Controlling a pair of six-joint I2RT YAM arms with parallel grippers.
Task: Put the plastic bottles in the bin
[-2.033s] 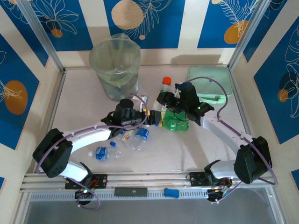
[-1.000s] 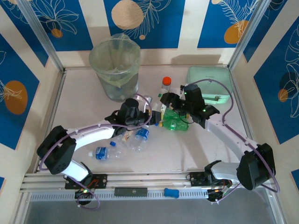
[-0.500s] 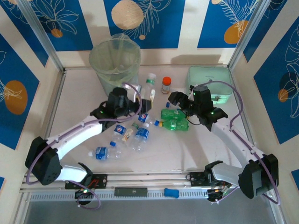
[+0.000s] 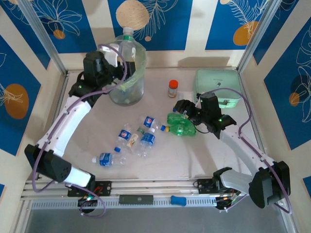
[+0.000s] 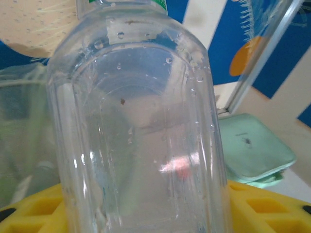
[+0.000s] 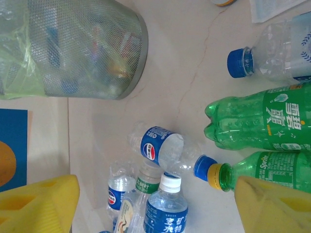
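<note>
The bin (image 4: 130,87) is a long way from the robot's right gripper, so that gripper needs to grab the white-capped bottle (image 4: 147,139) and pass it to the left gripper for the bin.
My left gripper (image 4: 116,56) is raised beside the bin's rim, shut on a clear green-capped bottle (image 4: 127,48) that stands upright over the pale-green bin (image 4: 124,80). In the left wrist view that bottle (image 5: 136,126) sits between my yellow fingers (image 5: 265,204). My right gripper (image 4: 187,112) hangs open just above two green bottles (image 4: 181,124). Between its fingers (image 6: 41,204) lie a blue-labelled bottle (image 6: 160,148), a white-capped one (image 6: 167,206) and a green bottle's yellow cap (image 6: 215,175). Several more clear bottles (image 4: 138,138) lie mid-table.
An orange-capped jar (image 4: 172,88) stands behind the green bottles. A mint-green case (image 4: 217,87) lies at the back right, close to my right arm. One small bottle (image 4: 104,158) lies nearer the front left. Metal posts and patterned walls close in the table.
My left arm has lifted the clear bottle from mid-table up and back to the bin's rim. The right gripper has opened wider and shifted slightly right over the green bottles.
</note>
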